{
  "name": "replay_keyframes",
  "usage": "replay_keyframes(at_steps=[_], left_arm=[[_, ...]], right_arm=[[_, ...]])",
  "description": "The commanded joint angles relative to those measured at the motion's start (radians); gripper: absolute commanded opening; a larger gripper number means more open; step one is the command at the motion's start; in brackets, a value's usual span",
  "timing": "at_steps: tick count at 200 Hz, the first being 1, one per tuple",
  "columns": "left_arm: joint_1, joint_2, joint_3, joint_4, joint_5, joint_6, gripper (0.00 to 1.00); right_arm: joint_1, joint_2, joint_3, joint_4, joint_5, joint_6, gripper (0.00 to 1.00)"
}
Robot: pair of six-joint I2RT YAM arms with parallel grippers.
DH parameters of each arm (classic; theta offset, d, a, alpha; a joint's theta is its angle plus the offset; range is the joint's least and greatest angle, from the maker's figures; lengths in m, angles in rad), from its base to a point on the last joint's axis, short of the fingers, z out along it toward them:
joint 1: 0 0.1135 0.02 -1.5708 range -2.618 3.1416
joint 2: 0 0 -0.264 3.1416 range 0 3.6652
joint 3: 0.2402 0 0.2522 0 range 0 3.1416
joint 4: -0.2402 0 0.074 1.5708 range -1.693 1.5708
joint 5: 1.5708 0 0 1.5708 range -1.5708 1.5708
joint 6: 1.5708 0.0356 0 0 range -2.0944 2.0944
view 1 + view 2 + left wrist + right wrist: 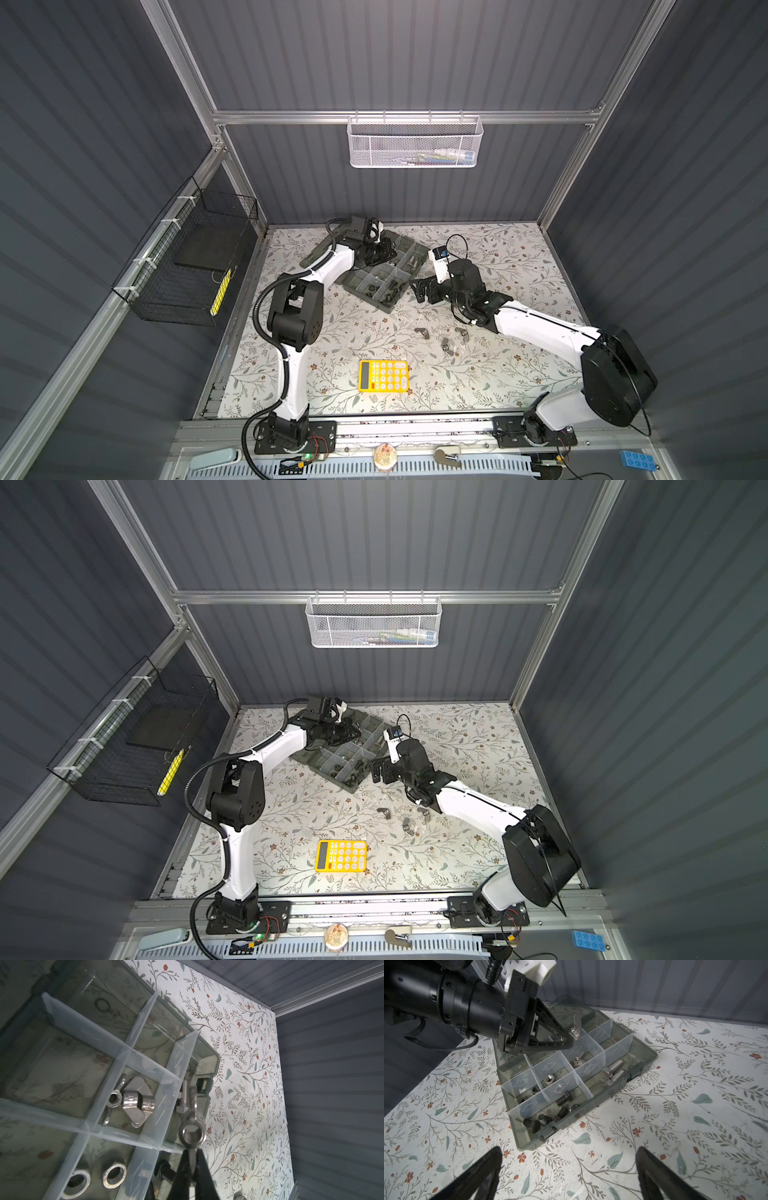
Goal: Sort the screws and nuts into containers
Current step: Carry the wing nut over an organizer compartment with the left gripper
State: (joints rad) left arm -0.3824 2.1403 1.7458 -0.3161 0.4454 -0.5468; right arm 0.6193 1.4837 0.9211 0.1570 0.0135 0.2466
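The silver wing nut is clear above the dividers, so the robot's left gripper should keep going toward the compartment with wing nuts and let go of it there.
The grey-green organiser box (389,308) lies open at the back of the table; its containers hold sorted hardware. My left gripper (192,1154) is shut on one ear of a silver wing nut (192,1132), holding it above the box near the compartment with wing nuts (135,1103). The right wrist view shows the same held wing nut (575,1030) over the dividers. Silver screws (614,1073), black screws (562,1099) and black nuts (534,1090) lie in other compartments. My right gripper (569,1159) hangs open and empty over the cloth beside the box. Three loose wing nuts (446,347) lie on the table.
A yellow calculator (383,376) lies near the front middle. A white mesh basket (415,141) hangs on the back wall and a black wire basket (195,262) on the left wall. The box's lid (318,251) lies flat behind the left arm.
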Motion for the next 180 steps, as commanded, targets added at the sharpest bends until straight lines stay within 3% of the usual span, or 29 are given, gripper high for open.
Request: replay_keyframes(at_steps=[1,113,147,161,180], left_arm=[[0.005,0.049,0.068,-0.047,-0.009,0.013,0.00],[0.004,0.149,0.083,-0.035,-0.049,0.005,0.01],[0.003,0.148,0.090,-0.058,-0.066,0.024,0.05],[0.004,0.143,0.085,-0.061,-0.069,0.025,0.17],[0.004,0.129,0.070,-0.055,-0.074,0.024,0.21]], right_arm=[[-0.021,0.008,0.015,-0.016,-0.018,0.037,0.99],[-0.038,-0.029,-0.026,-0.010,-0.055,0.074,0.99],[-0.043,-0.039,-0.033,-0.004,-0.063,0.083,0.99],[-0.043,-0.041,-0.037,-0.002,-0.065,0.085,0.99],[-0.046,-0.047,-0.040,-0.002,-0.067,0.088,0.99]])
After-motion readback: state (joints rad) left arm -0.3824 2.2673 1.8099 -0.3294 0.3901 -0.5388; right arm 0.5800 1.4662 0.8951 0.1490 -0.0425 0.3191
